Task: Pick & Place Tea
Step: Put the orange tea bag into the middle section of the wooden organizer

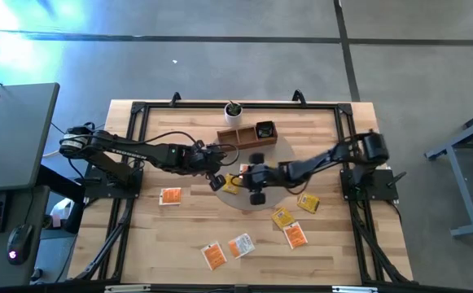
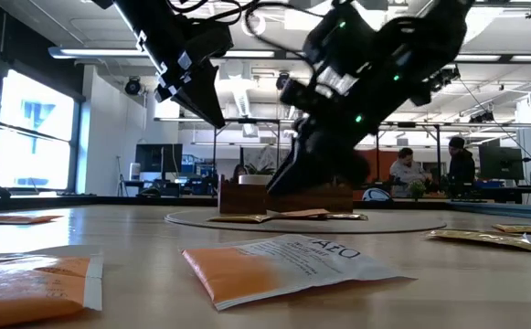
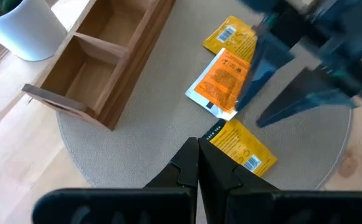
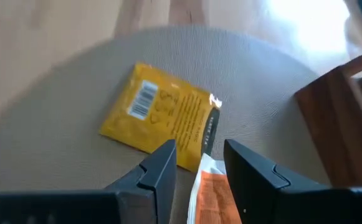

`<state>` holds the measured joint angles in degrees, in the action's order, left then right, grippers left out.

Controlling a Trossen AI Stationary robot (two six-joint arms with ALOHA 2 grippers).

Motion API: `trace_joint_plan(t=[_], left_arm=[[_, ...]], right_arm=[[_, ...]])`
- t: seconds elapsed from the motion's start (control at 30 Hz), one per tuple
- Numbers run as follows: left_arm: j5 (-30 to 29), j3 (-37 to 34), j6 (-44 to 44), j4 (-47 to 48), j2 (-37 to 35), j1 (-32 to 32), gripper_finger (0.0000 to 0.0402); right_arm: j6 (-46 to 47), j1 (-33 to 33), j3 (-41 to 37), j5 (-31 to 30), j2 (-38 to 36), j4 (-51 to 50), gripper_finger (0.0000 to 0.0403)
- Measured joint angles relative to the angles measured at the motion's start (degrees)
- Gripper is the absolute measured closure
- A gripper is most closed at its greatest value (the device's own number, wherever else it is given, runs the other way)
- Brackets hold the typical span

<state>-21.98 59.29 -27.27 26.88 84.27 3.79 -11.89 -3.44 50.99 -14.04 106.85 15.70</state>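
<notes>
My right gripper continues to go down, with its open fingers on both sides of the orange sachet's white end (image 4: 209, 165), until the fingers reach the grey mat (image 4: 184, 190), and then close.
Three tea sachets lie flat on the round grey mat (image 1: 260, 199): an orange one (image 3: 221, 84) between two yellow ones (image 3: 233, 37) (image 3: 243, 146). My right gripper (image 4: 199, 162) is open and low over the mat, with one finger on either side of the orange sachet's (image 4: 209, 186) edge. The nearer yellow sachet (image 4: 162, 118) lies just beyond its fingertips. My left gripper (image 3: 198, 152) is shut and hangs above the mat (image 2: 212, 110), close to the right gripper (image 1: 243, 176). It holds nothing. My right gripper has its open fingers (image 4: 165, 165) on either side of the orange sachet's edge (image 4: 205, 177), slanting down from the table's right. I cannot tell whether the fingers touch the sachet, which lies flat on the mat.
The brown wooden compartment tray (image 1: 248, 134) stands at the mat's far edge, with the white plant pot (image 1: 233, 112) behind it. More sachets lie loose on the wooden table: one orange at the left (image 1: 170, 196), several near the front and right (image 1: 240, 244) (image 1: 295, 236).
</notes>
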Motion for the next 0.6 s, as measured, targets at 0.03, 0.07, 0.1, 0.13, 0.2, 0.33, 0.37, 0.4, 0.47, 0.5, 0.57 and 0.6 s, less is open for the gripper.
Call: trace_joint_plan(t=[0.03, 0.07, 0.1, 0.13, 0.2, 0.33, 0.37, 0.4, 0.47, 0.5, 0.57, 0.6], left_arm=[[0.0, 0.0, 0.0, 0.3, 0.0, 0.0, 0.0401], [0.0, 0.0, 0.0, 0.4, 0.0, 0.0, 0.0402], [0.2, 0.0, 0.0, 0.3, 0.0, 0.0, 0.0402], [0.3, 0.0, 0.0, 0.4, 0.0, 0.0, 0.0402], [0.3, 0.0, 0.0, 0.7, 0.0, 0.0, 0.0402], [0.2, 0.0, 0.1, 1.8, 0.0, 0.0, 0.0402], [0.1, 0.0, 0.1, 2.1, 0.0, 0.0, 0.0402], [0.0, 0.0, 0.1, 2.3, 0.0, 0.0, 0.0402], [0.0, 0.0, 0.1, 2.5, 0.0, 0.0, 0.0402], [0.0, 0.0, 0.1, 2.8, 0.0, 0.0, 0.0402], [0.0, 0.0, 0.1, 3.3, 0.0, 0.0, 0.0402], [0.0, 0.0, 0.1, 3.5, 0.0, 0.0, 0.0402]], right_arm=[[-0.3, 0.0, 0.9, -0.7, 1.2, -0.4, 0.0272], [-0.6, 0.0, 1.6, -1.5, 2.4, -0.7, 0.0272], [-0.8, 0.1, 2.2, -2.3, 3.5, -1.2, 0.0272], [-0.9, 0.3, 2.8, -2.6, 4.3, -1.7, 0.0272], [-0.9, 0.6, 3.5, -2.6, 5.4, -2.0, 0.0272], [-0.8, 1.1, 3.8, -4.5, 5.9, -2.2, 0.0272], [-0.6, 1.2, 3.8, -5.3, 5.9, -2.2, 0.0273], [-0.7, 1.2, 3.8, -5.9, 5.9, -2.3, 0.0274], [-1.4, 1.2, 3.8, -5.9, 5.9, -2.4, 0.0278], [-1.6, 1.3, 3.8, -5.4, 5.9, -2.6, 0.0281], [-1.1, 1.5, 3.8, -4.8, 5.9, -3.1, 0.0289], [-0.8, 1.6, 3.8, -4.7, 5.9, -3.4, 0.0295]])
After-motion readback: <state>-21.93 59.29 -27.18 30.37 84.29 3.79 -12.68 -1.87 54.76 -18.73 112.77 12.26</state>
